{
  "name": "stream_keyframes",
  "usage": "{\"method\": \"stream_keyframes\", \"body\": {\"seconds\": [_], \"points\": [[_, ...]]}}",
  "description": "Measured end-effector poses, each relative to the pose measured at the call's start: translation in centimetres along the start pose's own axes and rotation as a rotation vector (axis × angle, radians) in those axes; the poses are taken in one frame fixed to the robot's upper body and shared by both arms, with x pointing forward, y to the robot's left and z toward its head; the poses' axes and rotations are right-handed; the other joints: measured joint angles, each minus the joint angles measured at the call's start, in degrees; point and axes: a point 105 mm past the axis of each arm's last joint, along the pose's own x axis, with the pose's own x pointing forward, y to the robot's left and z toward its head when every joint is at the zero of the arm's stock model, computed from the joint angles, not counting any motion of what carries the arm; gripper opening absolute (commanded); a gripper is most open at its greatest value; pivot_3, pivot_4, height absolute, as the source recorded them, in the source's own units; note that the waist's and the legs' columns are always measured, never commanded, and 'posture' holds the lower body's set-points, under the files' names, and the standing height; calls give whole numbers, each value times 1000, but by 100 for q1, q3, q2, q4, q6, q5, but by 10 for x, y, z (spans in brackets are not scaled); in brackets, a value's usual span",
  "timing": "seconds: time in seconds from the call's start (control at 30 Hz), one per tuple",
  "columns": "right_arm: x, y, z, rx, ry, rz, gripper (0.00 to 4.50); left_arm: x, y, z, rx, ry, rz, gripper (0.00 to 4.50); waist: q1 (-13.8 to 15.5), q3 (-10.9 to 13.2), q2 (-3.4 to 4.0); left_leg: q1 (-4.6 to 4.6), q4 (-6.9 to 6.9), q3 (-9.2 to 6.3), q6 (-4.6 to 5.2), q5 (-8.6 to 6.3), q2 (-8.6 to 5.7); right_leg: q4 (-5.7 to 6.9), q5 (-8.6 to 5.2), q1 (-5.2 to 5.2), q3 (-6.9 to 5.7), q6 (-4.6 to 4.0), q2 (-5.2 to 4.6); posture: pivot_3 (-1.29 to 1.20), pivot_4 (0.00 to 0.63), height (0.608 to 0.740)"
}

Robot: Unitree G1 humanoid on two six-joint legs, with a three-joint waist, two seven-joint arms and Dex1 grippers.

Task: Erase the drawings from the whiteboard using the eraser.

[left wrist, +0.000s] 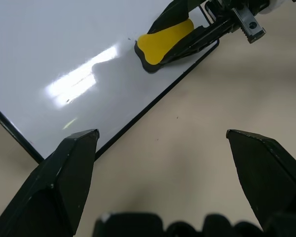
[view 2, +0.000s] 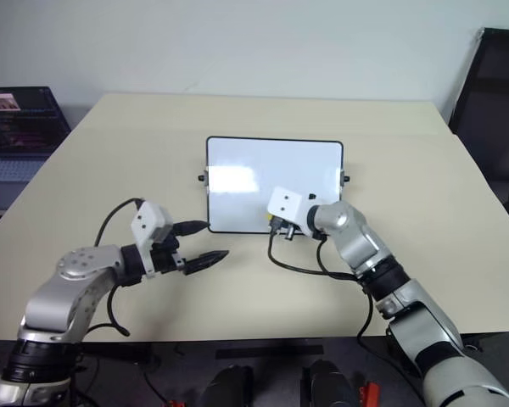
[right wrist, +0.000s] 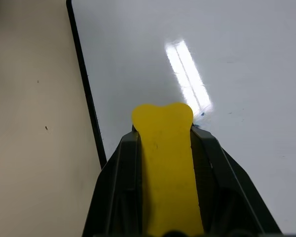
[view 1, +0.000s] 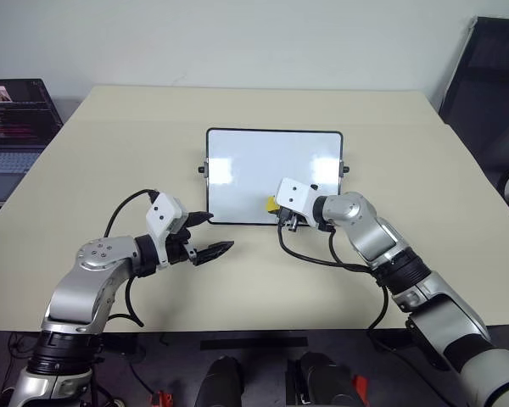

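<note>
Next, my right gripper sweeps the eraser back over the speck (right wrist: 203, 114), because the eraser's tip (right wrist: 163, 112) is by the whiteboard's near edge and the blue speck is beside it.
The whiteboard (view 1: 274, 165) stands tilted on its side mounts at the middle of the beige table, its surface white with glare patches. My right gripper (view 1: 277, 209) is shut on the yellow eraser (view 1: 272, 203), whose tip rests on the board's near edge, right of centre. In the right wrist view the eraser (right wrist: 164, 148) sticks out between the two black fingers over the board. The drawings are gone, apart from a tiny blue speck (right wrist: 202, 114) beside the eraser's tip. My left gripper (view 1: 218, 231) hovers open and empty just off the board's near left corner.
The table (view 1: 110, 161) reaches wide on both sides of the board. An open laptop (view 1: 13, 119) sits beyond the table's left edge. A dark chair (view 1: 492, 76) stands at the far right. A black cable (view 1: 310, 254) loops under my right wrist.
</note>
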Motion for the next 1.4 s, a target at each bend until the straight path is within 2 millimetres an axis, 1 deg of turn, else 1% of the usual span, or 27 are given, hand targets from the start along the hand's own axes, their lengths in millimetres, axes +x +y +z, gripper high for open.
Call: {"method": "stream_keyframes", "body": {"seconds": [0.03,0.1,0.17,0.23,0.4,0.43,0.5,0.57,0.63,0.73,0.77,0.93,0.97,1.07,1.13,1.23,1.3,1.4], "points": [[2,-9,5,-6,-8,-58,997,1,-1,0,3,-1,-6,4500,-3,0,1,0,2,1,-1,1,-1,10,0,-4,3,0,0,0,150,740],[-2,-24,5,-8,-4,-120,997,1,-1,0,5,-2,-10,4500,-5,0,-1,1,2,1,-1,1,-1,11,0,-3,3,-1,0,0,150,740],[-5,-25,2,-12,4,-114,997,1,-1,-1,2,0,-10,4500,11,-1,-1,2,1,1,-1,1,-4,10,0,-2,1,-2,1,0,150,740],[-6,-18,-1,-15,8,-76,997,1,0,-2,0,3,-10,4500,11,-1,-1,1,1,1,0,1,-3,10,0,-2,2,-2,1,0,150,740],[-9,19,-14,-37,50,102,997,0,-1,-2,8,-1,-20,4500,5,-1,-2,4,1,1,0,1,-2,11,-3,-2,2,3,1,0,150,740],[-9,24,-16,-42,55,123,997,0,0,-4,5,1,-19,4500,3,-1,-2,6,2,1,0,1,-2,13,-4,-2,3,5,1,0,150,740],[-8,24,-16,-57,56,115,997,0,1,-5,4,4,-17,4500,1,-1,-1,7,4,2,0,2,0,15,-5,-2,3,7,1,0,150,740],[-1,17,-10,-66,32,48,997,0,1,-6,6,6,-15,4500,-12,-1,-1,11,5,4,3,4,1,17,-6,-1,6,10,1,0,150,740],[3,3,-3,-77,6,-32,997,0,1,-6,8,6,-19,4500,-19,-1,-1,13,5,4,0,8,2,17,-5,-1,7,10,2,0,150,740],[1,-23,3,-77,-16,-158,997,1,-1,-6,7,8,-29,4500,-10,-1,-1,10,4,3,0,11,2,17,-5,-1,5,9,2,0,150,740],[0,-27,3,-74,-21,-182,997,1,-1,-6,7,8,-29,4500,-1,-1,-1,9,3,2,0,10,1,17,-3,-1,3,6,2,0,150,740],[1,-24,4,-85,-27,-162,997,1,-1,-6,7,8,-29,4500,-8,-1,-1,8,-2,3,0,9,-1,14,1,-2,6,-1,1,0,150,740],[0,-20,1,-91,-17,-132,997,1,-1,-6,7,8,-30,4500,-8,-1,-2,8,-3,3,0,9,-1,14,1,-2,4,-1,1,0,150,740],[-4,0,-12,-115,14,-17,997,1,-1,-7,3,11,-30,4500,-7,-2,-2,12,-1,0,0,10,1,15,-4,3,1,7,1,0,150,740],[-4,4,-13,-114,14,-11,997,1,-2,-7,-2,14,-30,4500,-8,-2,-2,13,2,2,1,11,2,16,-6,3,4,10,1,0,150,740],[-3,1,-14,-108,13,-42,997,2,-3,-3,8,10,-33,4500,-8,-2,-2,14,5,1,7,16,1,18,-2,3,4,13,2,0,150,740],[-2,-5,-11,-95,5,-86,997,2,-4,-2,7,10,-34,4500,-8,-2,-2,14,5,3,8,19,1,19,0,3,6,14,2,0,150,740],[-6,-25,-7,-83,-3,-172,997,4,-6,-3,-2,14,-42,4500,-5,-1,-2,12,4,2,8,21,0,18,1,2,4,15,2,0,150,740]]}}
